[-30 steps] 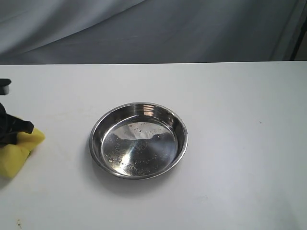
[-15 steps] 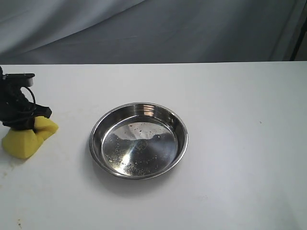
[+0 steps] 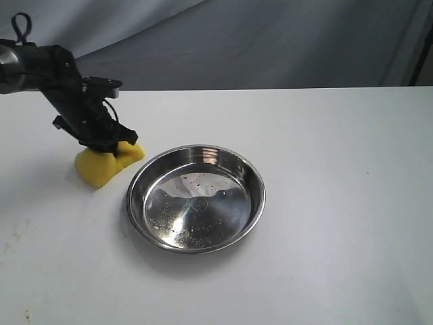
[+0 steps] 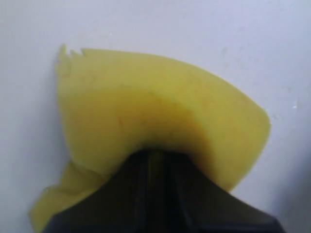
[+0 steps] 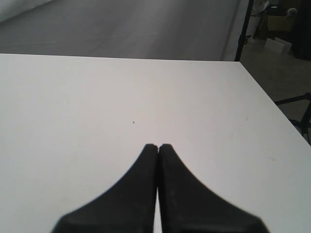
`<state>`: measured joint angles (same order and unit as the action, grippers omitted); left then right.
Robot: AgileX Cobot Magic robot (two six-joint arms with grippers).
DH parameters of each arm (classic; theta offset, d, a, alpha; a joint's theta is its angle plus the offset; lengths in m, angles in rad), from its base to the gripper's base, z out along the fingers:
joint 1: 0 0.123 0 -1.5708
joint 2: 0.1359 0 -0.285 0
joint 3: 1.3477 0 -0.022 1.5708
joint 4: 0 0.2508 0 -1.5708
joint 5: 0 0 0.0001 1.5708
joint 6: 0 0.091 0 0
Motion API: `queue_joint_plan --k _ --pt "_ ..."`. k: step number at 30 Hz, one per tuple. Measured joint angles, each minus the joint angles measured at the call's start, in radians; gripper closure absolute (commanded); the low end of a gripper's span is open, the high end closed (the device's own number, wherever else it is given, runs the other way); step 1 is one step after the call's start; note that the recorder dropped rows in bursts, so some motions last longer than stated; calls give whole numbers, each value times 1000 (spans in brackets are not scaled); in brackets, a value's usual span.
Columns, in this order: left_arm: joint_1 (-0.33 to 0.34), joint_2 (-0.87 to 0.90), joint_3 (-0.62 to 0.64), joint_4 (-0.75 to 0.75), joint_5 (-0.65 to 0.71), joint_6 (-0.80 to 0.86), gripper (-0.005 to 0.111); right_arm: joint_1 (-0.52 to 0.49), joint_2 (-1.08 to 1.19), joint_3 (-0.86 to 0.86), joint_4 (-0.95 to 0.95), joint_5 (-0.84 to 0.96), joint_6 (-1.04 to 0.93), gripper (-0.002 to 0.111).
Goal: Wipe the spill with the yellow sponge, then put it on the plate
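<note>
Next, I wipe back over the smears with my left gripper first, because they show faintly on the table's near side while the yellow sponge [image 3: 97, 169] is beside the plate.
My left gripper [image 3: 108, 141] is shut on the yellow sponge [image 3: 101, 163], which bulges out folded below its fingers just left of the plate's rim. The left wrist view fills with the squeezed yellow sponge [image 4: 146, 116] pinched in the left gripper [image 4: 156, 154]. The round steel plate [image 3: 251, 177] sits mid-table with nothing in it. No amber spill shows; only faint smears mark the table at the near left. In the right wrist view, my right gripper [image 5: 158, 145] is shut with nothing in it over bare white table; it is out of the exterior view.
A white table [image 3: 338, 203] stretches to the right of the plate. Its far edge meets a grey cloth backdrop [image 3: 270, 40]. In the right wrist view, the table edge [image 5: 272, 102] drops off beside a dark stand [image 5: 245, 29].
My left arm has carried the sponge from the table's left edge rightward and away from the camera, up beside the plate's left rim. The plate has not moved.
</note>
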<state>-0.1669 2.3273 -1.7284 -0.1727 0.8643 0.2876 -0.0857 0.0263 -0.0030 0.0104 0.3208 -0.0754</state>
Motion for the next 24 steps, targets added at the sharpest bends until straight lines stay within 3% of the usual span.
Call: queue_joint_plan --k 7,13,24 --pt "-70 24 -59 12 91 68 107 0 0 0 0 0 0 108" --pt "-95 24 -65 96 221 27 107 0 0 0 0 0 0 108" --pt "-109 -85 138 334 256 -128 107 0 0 0 0 0 0 108"
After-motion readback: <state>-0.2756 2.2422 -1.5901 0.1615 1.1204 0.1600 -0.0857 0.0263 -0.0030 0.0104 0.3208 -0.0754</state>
